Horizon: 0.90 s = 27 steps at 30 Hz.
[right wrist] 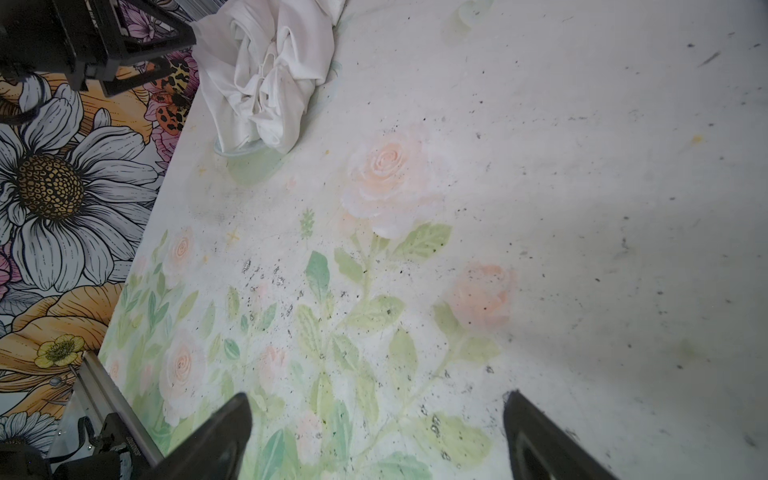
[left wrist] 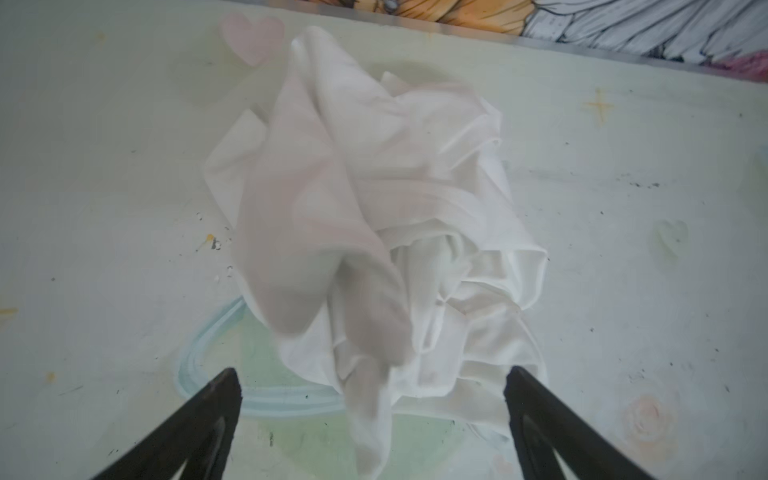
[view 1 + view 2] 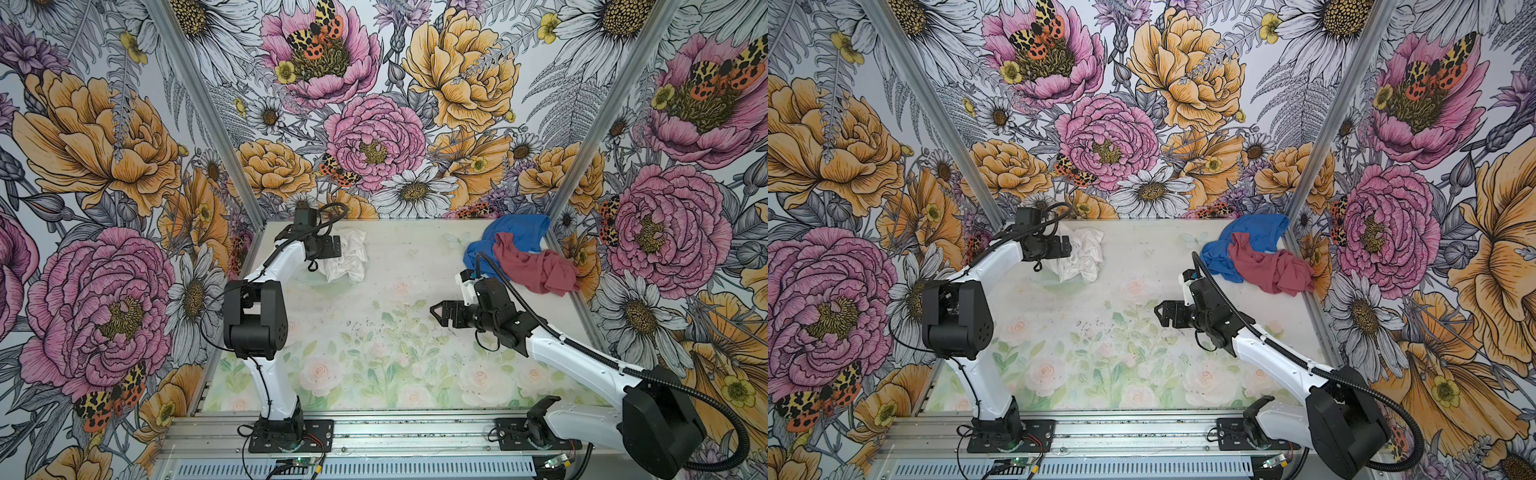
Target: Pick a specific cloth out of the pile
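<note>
The white cloth point(image 3: 353, 254) is lying short of the table's back corner point(image 3: 273, 228), so next my left gripper moves down to the cloth and shifts it toward that corner before it backs away.
The white cloth point(image 3: 350, 257) point(image 3: 1082, 258) lies crumpled on the table at the back left, apart from the pile. My left gripper point(image 3: 333, 248) point(image 3: 1065, 248) hovers at its left edge, open. In the left wrist view the cloth point(image 2: 374, 199) fills the middle, and a blurred fold of it hangs between the wide-apart fingers point(image 2: 224, 399) without touching either. The pile sits at the back right: a bright blue cloth point(image 3: 513, 235) point(image 3: 1256, 230) with a dusty maroon cloth point(image 3: 536, 268) point(image 3: 1273, 268) on top. My right gripper point(image 3: 440, 313) point(image 3: 1163, 312) point(image 1: 376, 401) is open above the table's middle, holding nothing.
A pale blue-green printed ring point(image 2: 195, 365) marks the table under the white cloth point(image 1: 266, 70). Flowered walls close in the back and both sides. An aluminium rail point(image 3: 395, 432) with both arm bases runs along the front edge.
</note>
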Each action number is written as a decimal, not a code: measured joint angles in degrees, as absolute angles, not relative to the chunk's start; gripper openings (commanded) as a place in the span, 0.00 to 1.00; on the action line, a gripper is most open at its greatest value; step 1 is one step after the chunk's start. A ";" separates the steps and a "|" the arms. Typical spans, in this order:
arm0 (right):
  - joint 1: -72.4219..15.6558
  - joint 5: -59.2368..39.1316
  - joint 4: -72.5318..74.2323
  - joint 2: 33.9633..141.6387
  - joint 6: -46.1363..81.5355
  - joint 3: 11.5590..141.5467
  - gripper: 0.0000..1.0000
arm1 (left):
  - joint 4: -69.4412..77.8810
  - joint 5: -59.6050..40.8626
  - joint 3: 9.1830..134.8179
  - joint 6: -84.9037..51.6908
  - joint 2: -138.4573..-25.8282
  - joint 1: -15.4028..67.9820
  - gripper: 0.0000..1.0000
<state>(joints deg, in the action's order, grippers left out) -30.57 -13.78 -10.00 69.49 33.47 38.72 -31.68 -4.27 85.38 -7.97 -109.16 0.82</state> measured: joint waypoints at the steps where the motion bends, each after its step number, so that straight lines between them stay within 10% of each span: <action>1: -30.57 -13.78 -10.02 69.56 33.43 38.74 0.95 | -30.63 -5.74 84.42 -10.31 -109.73 -0.80 0.99; 11: -30.57 -13.74 -10.00 69.56 33.41 38.72 0.95 | -22.72 -16.23 89.23 -20.88 -119.39 1.26 0.99; 27: -30.57 -13.74 -10.00 69.23 33.43 38.61 0.95 | -50.19 15.88 122.41 -8.51 -140.70 17.02 0.93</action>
